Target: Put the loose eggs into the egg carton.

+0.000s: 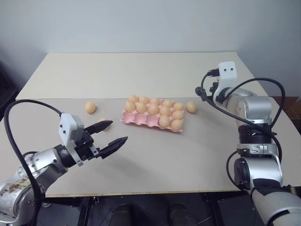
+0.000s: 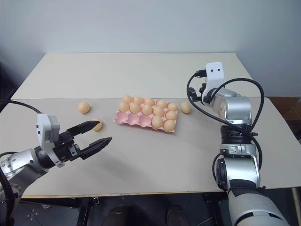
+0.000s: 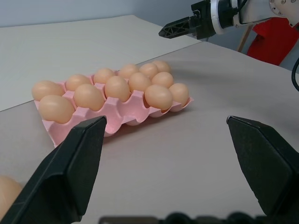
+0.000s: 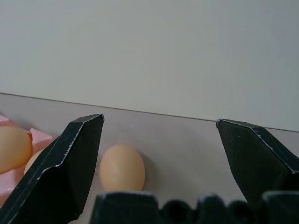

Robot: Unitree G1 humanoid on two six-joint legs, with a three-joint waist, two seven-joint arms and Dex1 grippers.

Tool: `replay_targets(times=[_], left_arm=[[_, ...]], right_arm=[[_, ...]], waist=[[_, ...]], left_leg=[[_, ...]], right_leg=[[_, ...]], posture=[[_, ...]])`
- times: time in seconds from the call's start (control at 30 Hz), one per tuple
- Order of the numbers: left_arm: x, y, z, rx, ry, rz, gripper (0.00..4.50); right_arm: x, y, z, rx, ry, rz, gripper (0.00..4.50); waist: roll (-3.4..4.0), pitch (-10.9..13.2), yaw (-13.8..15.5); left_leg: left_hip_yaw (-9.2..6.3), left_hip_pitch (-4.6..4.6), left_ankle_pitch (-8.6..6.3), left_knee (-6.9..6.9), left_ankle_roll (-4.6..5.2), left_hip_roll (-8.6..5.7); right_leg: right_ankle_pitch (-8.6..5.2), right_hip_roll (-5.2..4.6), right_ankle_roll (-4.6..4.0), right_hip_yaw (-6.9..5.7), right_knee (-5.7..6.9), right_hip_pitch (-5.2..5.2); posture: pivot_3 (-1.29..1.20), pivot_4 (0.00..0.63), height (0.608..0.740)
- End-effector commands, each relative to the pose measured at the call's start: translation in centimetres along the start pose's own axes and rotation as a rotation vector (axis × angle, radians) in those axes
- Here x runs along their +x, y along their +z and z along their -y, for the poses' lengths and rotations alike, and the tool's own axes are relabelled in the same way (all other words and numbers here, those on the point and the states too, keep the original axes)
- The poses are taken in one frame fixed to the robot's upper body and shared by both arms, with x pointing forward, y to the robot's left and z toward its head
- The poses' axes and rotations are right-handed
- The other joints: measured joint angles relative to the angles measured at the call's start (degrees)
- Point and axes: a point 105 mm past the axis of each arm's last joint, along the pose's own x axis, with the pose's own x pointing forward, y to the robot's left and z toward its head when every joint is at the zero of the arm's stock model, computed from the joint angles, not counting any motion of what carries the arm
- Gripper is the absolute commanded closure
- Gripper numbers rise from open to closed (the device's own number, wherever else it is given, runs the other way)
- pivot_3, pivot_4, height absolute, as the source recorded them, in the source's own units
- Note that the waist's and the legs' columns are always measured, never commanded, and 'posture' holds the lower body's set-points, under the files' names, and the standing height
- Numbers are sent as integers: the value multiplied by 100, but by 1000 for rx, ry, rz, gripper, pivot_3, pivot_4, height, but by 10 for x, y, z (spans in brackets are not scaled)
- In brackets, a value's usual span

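Note:
The fingers of my right gripper are open across the narrow way of the loose egg (image 1: 191, 107) beside the carton, so I should keep moving down until they get to its sides (image 4: 122, 168).
The pink egg carton (image 1: 141, 120) lies mid-table with several pale orange eggs in its cups; some cups on the near side are bare. One loose egg (image 1: 191, 107) rests just right of the carton. Two more loose eggs lie to its left, one (image 1: 90, 107) farther out and one (image 1: 103, 123) partly behind my left gripper. My left gripper (image 1: 117, 132) hovers open and empty left of the carton, pointing toward it. My right gripper (image 4: 160, 120) is open and empty beside the carton's right end, with the right-hand egg (image 4: 122, 168) close ahead of its fingers.
The table is made of two boards with a seam (image 1: 70, 98) running across behind the carton. Its far board (image 1: 141, 70) is bare. Cables loop off both arms near the table's left and right edges.

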Motion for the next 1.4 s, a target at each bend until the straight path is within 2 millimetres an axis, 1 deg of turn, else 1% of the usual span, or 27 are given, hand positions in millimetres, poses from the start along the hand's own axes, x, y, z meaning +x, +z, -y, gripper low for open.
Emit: replay_targets(times=[0.03, 0.2, 0.37, 0.7, 0.97, 1.07, 1.17, 1.27, 1.3, 1.37, 1.4], left_arm=[[5, 5, 9, 39, -19, 13, 0], [14, 7, 13, 37, -35, 30, 0], [18, 8, 13, 40, -38, 38, 0], [19, 9, 15, 47, -23, 46, 0], [18, 10, 14, 53, -10, 46, 0], [18, 10, 14, 55, -7, 47, 0], [17, 10, 14, 57, -4, 46, 0], [16, 10, 14, 58, -2, 46, 0], [16, 10, 14, 59, -1, 46, 0], [16, 10, 13, 60, -1, 47, 0], [16, 10, 12, 61, 0, 46, 0]], right_arm=[[0, 14, -3, 0, 18, 40, 13], [12, 4, -9, 14, 54, -5, 13], [23, -2, -14, 18, 66, -39, 13], [36, -28, -19, 16, 66, -109, 13], [44, -39, -19, 29, 44, -122, 13], [45, -40, -18, 28, 29, -109, 596], [46, -37, -18, 25, 30, -91, 1574], [46, -35, -19, 14, 34, -77, 2490], [46, -34, -19, 10, 36, -75, 2597], [45, -33, -19, 7, 37, -71, 2609], [44, -29, -20, 2, 41, -63, 2609]], waist=[[0, 0, 0], [0, 0, -10], [0, 0, -36], [0, 0, -43], [0, 0, -47], [0, 0, -49], [0, 0, -49], [0, 0, -49], [0, 0, -49], [0, 0, -49], [0, 0, -49]], left_leg=[[0, 1, 0, 0, 0, 0], [0, 1, 1, 0, -2, 0], [0, -1, 4, -2, -7, 0], [0, -1, 7, -1, -11, 0], [0, 1, 11, -1, -18, 1], [0, 1, 11, -1, -19, 0], [0, 0, 22, -1, -38, 0], [0, 0, 22, -1, -38, 1], [-1, 0, 22, -1, -38, 1], [-1, 1, 22, -1, -38, 1], [-1, 0, 22, -1, -38, 1]], right_leg=[[0, 0, 0, 0, 1, 0], [0, 1, 0, 1, 2, -1], [0, 2, 0, 0, 2, -2], [0, 1, 0, 0, 3, -2], [0, 2, 0, 0, 4, -1], [0, 2, 0, 0, 4, -2], [0, 1, 0, 0, 3, -1], [0, 1, 0, 0, 4, -2], [0, 2, 0, 0, 4, -2], [0, 1, 0, 0, 4, -2], [0, 1, 0, 0, 4, -2]], posture=[[0, 150, 740], [0, 150, 740], [0, 150, 740], [0, 150, 740], [0, 150, 740], [0, 150, 740], [0, 150, 740], [0, 150, 740], [0, 150, 740], [0, 150, 740], [0, 150, 740]])
